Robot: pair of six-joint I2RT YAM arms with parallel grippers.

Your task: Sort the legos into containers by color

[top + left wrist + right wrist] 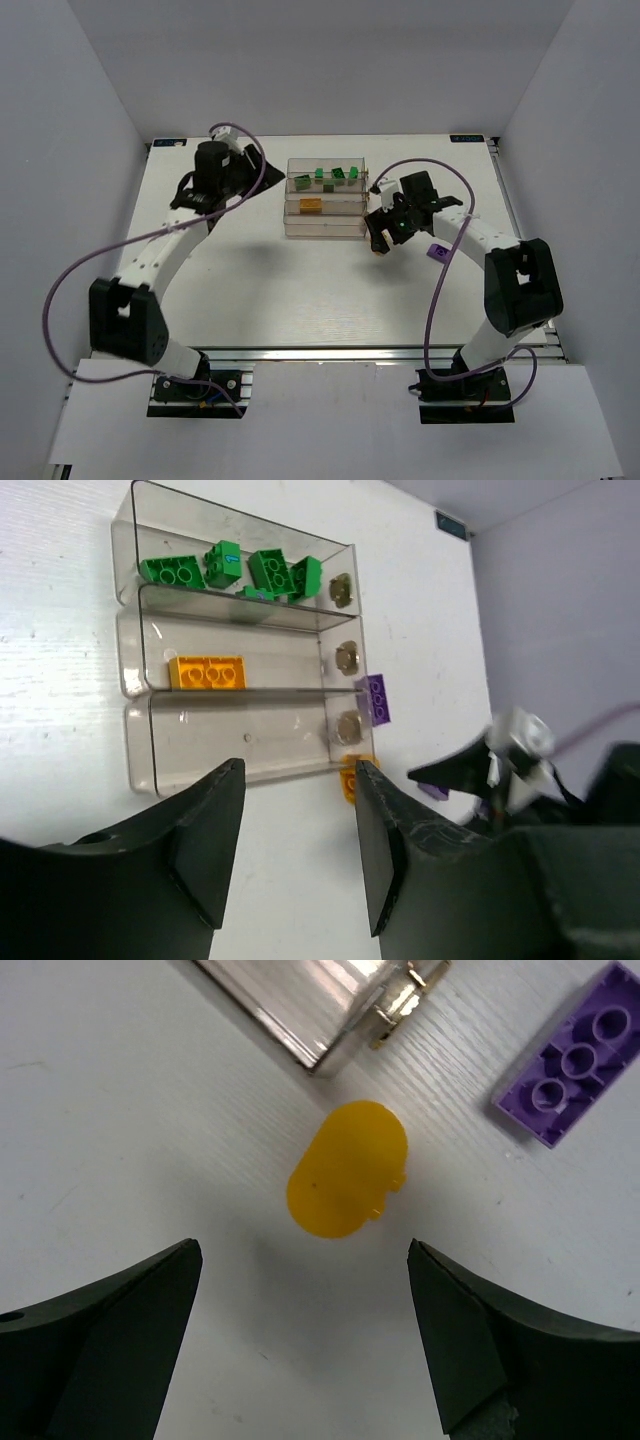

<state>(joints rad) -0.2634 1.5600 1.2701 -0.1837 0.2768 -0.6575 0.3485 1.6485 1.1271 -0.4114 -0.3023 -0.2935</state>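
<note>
The yellow lego (348, 1168) is on the other side of the containers from my left gripper, so my right gripper should pick it up and put it next to the orange lego.
The block of clear containers (322, 228) stands at the table's middle back. Its far bin holds several green legos (325, 178) (240, 572). The bin beside it holds one orange lego (311, 206) (206, 671), and the near bin (240, 742) looks empty. My right gripper (383, 240) (302, 1252) is open, low over the table by the block's right near corner. A yellow rounded lego (345, 1170) (349, 783) lies just ahead of its jaws, and a purple lego (570, 1055) (378, 698) lies beyond. My left gripper (252, 168) (298, 770) is open and empty, left of the block.
Another purple lego (436, 251) lies on the table right of the right gripper. Purple cables loop off both arms. White walls enclose the table on three sides.
</note>
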